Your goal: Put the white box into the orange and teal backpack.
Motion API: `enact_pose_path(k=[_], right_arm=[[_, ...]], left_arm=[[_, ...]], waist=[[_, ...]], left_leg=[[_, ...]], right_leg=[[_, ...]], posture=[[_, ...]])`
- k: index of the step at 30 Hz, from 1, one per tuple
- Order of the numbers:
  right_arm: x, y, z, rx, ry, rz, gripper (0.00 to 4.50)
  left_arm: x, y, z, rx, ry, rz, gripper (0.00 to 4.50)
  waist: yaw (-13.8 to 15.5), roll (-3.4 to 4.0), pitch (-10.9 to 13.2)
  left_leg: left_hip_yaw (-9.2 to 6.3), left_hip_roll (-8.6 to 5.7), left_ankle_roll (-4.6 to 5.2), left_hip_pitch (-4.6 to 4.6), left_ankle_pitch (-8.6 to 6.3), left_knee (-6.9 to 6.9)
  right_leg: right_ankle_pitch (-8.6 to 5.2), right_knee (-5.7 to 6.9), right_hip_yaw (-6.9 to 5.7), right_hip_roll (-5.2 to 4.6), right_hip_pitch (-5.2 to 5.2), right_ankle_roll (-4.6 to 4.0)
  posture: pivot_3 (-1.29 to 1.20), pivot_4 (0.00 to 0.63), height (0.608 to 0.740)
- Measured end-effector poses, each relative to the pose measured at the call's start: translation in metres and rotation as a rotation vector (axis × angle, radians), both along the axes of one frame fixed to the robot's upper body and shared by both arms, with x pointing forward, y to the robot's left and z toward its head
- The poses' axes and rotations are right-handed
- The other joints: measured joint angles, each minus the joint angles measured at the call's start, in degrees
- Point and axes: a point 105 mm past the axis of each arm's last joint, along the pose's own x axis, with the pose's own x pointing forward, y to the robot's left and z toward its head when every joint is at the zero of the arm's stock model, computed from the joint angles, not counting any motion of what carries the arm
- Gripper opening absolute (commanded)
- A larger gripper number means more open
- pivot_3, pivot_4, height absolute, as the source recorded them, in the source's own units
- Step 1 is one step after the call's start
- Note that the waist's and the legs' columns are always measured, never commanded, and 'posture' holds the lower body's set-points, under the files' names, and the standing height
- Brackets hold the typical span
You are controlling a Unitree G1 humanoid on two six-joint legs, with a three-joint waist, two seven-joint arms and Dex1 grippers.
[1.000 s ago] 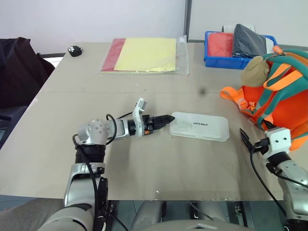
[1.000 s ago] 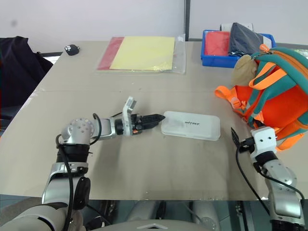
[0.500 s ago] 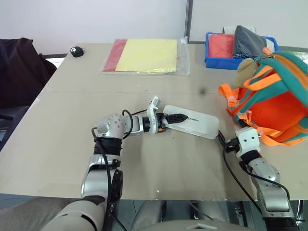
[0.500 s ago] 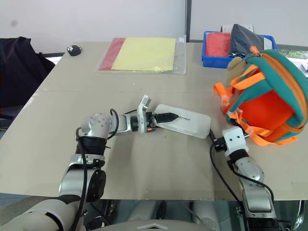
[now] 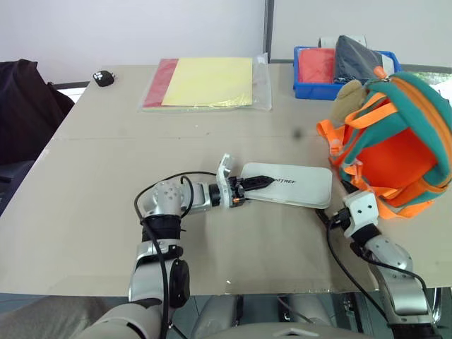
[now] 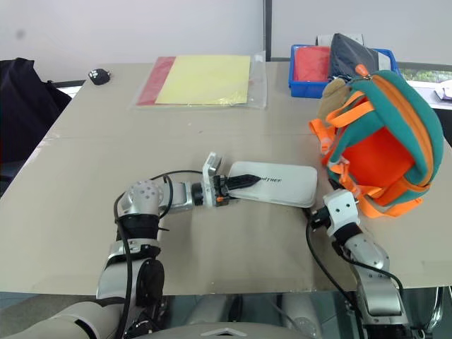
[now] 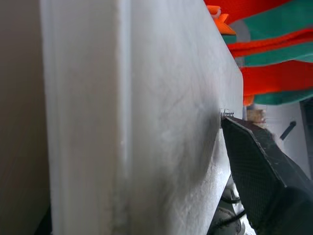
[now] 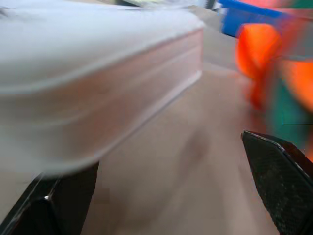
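I should first take the backpack's teal fabric [image 5: 387, 121] with my right gripper and hold it upright, as the orange and teal backpack [image 5: 402, 161] leans crooked beside my left gripper's white box.
The white box [image 5: 293, 186] is held slightly above the tan table, its dark lettering facing up. My left gripper [image 5: 261, 183] reaches in from the left and is shut on the box's left end, with one black finger [image 7: 254, 166] pressed on its top face. The orange and teal backpack [image 5: 395, 145] stands just right of the box, its tan plush head [image 5: 351, 99] at the back. My right gripper [image 5: 329, 216] is open at the box's near right corner, in front of the backpack, holding nothing. In its wrist view the box [image 8: 93, 63] looms close between the spread fingers [image 8: 276, 178].
A clear sleeve with yellow and red sheets [image 5: 205, 82] lies at the back. A blue bin [image 5: 311, 83] holding red and dark items stands behind the backpack. A small black object [image 5: 104, 77] sits at the far left corner, and a dark chair [image 5: 21, 106] stands beside the table.
My left gripper slid right onto the box's end and closed on it. My right gripper moved left to the box's near right corner. The camera view shifted too.
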Motion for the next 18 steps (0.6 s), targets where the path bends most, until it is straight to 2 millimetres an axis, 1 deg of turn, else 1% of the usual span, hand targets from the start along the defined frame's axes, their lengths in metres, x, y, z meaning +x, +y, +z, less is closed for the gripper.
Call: enact_pose_path(k=[2, 3, 4, 5, 6, 9, 10, 12, 13, 16, 18], right_arm=[[-0.009, 0.001, 0.011, 0.047, -0.036, 0.025, 4.50], [-0.010, -0.001, 0.015, 0.058, -0.049, 0.019, 4.50], [-0.012, -0.008, 0.021, 0.096, -0.073, -0.019, 4.50], [-0.013, -0.012, 0.024, 0.112, -0.084, -0.042, 4.50], [-0.013, -0.020, 0.030, 0.140, -0.108, -0.095, 4.50], [-0.013, -0.053, 0.049, 0.180, -0.192, -0.275, 4.50], [-0.010, -0.059, 0.056, 0.203, -0.222, -0.313, 4.50], [-0.001, -0.058, 0.067, 0.261, -0.245, -0.326, 4.50], [0.007, -0.053, 0.072, 0.317, -0.241, -0.310, 4.50], [0.040, -0.031, 0.086, 0.463, -0.222, -0.241, 4.50], [0.052, -0.027, 0.088, 0.487, -0.205, -0.226, 4.50]], left_arm=[[0.002, 0.014, 0.006, -0.027, -0.043, 0.059, 2.57], [0.003, 0.020, 0.009, -0.034, -0.060, 0.080, 2.57], [0.004, 0.031, 0.017, -0.040, -0.118, 0.115, 2.57], [0.005, 0.036, 0.022, -0.045, -0.145, 0.129, 2.57], [0.005, 0.045, 0.030, -0.031, -0.212, 0.156, 2.57], [0.009, 0.078, 0.059, 0.011, -0.414, 0.267, 2.57], [0.010, 0.088, 0.068, 0.015, -0.476, 0.306, 2.57], [0.012, 0.095, 0.080, 0.012, -0.553, 0.351, 2.57], [0.014, 0.096, 0.082, 0.015, -0.575, 0.369, 2.57], [0.019, 0.096, 0.085, 0.033, -0.619, 0.407, 2.57], [0.021, 0.096, 0.085, 0.047, -0.629, 0.421, 2.57]], waist=[[-0.01, -0.03, 0.02], [0.03, -0.03, 0.02], [0.09, -0.06, 0.03], [0.14, -0.06, 0.03], [0.17, -0.10, 0.07], [0.23, -0.10, 0.08], [0.22, -0.09, 0.08], [0.29, -0.10, 0.08], [0.26, -0.10, 0.08], [0.03, -0.13, 0.10], [0.12, -0.13, 0.10]], left_leg=[[0.00, 0.01, -0.02, 0.00, 0.01, 0.01], [0.00, 0.01, -0.02, 0.00, 0.01, 0.02], [-0.01, 0.00, -0.02, 0.00, 0.01, 0.01], [-0.03, 0.01, -0.03, 0.00, 0.01, 0.01], [-0.02, 0.00, -0.03, -0.01, 0.01, 0.00], [0.01, 0.00, -0.03, -0.03, 0.01, 0.00], [0.02, -0.01, -0.03, -0.03, 0.01, 0.00], [0.01, 0.00, -0.03, -0.02, 0.01, 0.00], [0.01, 0.00, -0.03, -0.01, 0.01, 0.00], [0.03, 0.00, -0.03, -0.01, 0.02, -0.01], [0.00, 0.00, -0.03, -0.06, 0.02, -0.03]], right_leg=[[0.00, 0.04, 0.06, 0.00, 0.00, 0.00], [0.00, 0.05, 0.06, 0.00, 0.00, 0.00], [0.00, 0.05, 0.06, -0.01, 0.00, 0.00], [0.00, 0.04, 0.10, -0.01, -0.01, 0.00], [0.00, 0.04, 0.11, -0.01, -0.03, 0.00], [0.00, 0.04, 0.22, -0.02, -0.06, -0.01], [0.00, 0.03, 0.23, -0.02, -0.06, -0.01], [0.00, 0.04, 0.21, -0.02, -0.04, -0.02], [0.00, 0.04, 0.21, -0.01, -0.04, -0.02], [0.01, 0.06, 0.22, 0.01, -0.06, -0.04], [0.01, 0.02, 0.18, 0.01, -0.09, -0.04]], posture=[[0.00, 0.150, 0.740], [0.00, 0.150, 0.740], [0.00, 0.150, 0.740], [0.00, 0.150, 0.740], [0.00, 0.150, 0.740], [0.00, 0.150, 0.740], [0.00, 0.150, 0.740], [0.00, 0.150, 0.740], [0.00, 0.150, 0.740], [0.00, 0.150, 0.740], [0.00, 0.150, 0.740]])
